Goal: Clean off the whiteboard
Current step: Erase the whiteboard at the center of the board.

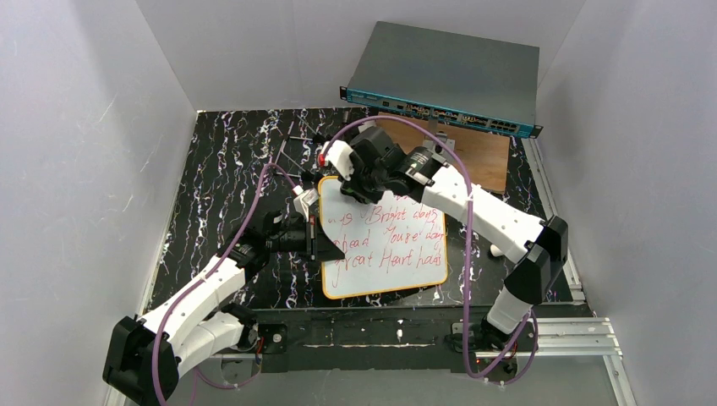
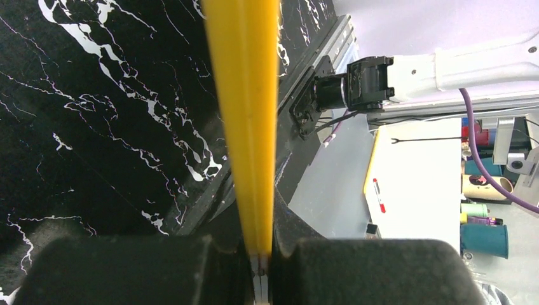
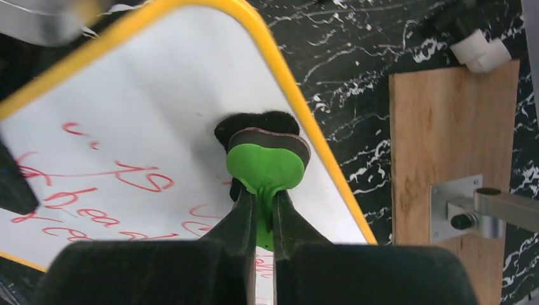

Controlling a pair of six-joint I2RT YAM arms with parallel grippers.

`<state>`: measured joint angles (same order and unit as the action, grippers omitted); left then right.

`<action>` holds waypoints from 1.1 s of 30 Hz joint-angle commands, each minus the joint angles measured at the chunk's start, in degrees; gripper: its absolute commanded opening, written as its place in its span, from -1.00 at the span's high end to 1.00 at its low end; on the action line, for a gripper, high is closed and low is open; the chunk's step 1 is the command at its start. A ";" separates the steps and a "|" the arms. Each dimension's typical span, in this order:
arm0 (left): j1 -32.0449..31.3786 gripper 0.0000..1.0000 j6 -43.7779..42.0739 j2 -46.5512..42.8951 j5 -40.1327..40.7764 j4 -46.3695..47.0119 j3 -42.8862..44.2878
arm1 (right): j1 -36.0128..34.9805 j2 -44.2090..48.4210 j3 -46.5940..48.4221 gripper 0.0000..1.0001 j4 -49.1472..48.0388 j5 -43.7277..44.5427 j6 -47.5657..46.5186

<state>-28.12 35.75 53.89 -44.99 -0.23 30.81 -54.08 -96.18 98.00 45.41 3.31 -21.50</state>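
The eraser's black felt pad is near the whiteboard's yellow rim (image 3: 311, 121) on clean white surface. So my right gripper should wipe the eraser back across the red writing (image 1: 386, 215).
The whiteboard (image 1: 397, 262) is held up over the middle of the black marbled table, with an orange-yellow frame and red handwriting. My left gripper (image 1: 314, 238) is shut on its left edge; in the left wrist view the yellow frame (image 2: 245, 127) runs straight into that gripper (image 2: 259, 254). My right gripper (image 1: 353, 182) hovers over the board's far left corner, shut on the stem of a green eraser (image 3: 266, 168). The eraser's black felt pad (image 3: 254, 122) rests on the whiteboard (image 3: 127, 114) near its yellow rim. In the right wrist view, red writing lies left of and below that gripper (image 3: 266, 210).
A brown wooden board (image 1: 486, 156) lies at the back right, seen also as the wooden board (image 3: 445, 159) with a metal bracket (image 3: 470, 206) on it. A grey network switch (image 1: 448, 80) is raised above it. White walls enclose the table on three sides.
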 commanded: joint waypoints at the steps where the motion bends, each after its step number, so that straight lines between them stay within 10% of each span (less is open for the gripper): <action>1: -0.18 1.00 -2.73 -2.53 -1.76 5.51 1.52 | 1.00 2.82 -2.55 0.97 -1.58 -1.38 -0.90; 6: -0.18 1.00 -2.73 -2.94 -1.39 5.66 1.11 | 0.13 5.00 -5.48 0.97 4.44 -14.24 -8.30; 16: -0.18 1.00 -2.11 -3.74 -1.11 6.47 0.21 | 3.20 4.41 -4.16 0.97 -5.11 2.60 1.38; 26: -0.18 1.00 -1.95 -3.27 -1.41 7.07 0.36 | -3.20 1.32 0.50 0.97 4.53 -11.36 -7.33; 33: -0.18 1.00 -2.31 -5.34 -0.71 6.02 -0.31 | -0.12 4.51 -5.79 0.97 0.56 -4.45 -5.58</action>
<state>-28.25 35.31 52.14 -43.79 -0.12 30.17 -57.80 -94.63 94.43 47.48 -5.34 -27.73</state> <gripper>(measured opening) 0.034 0.078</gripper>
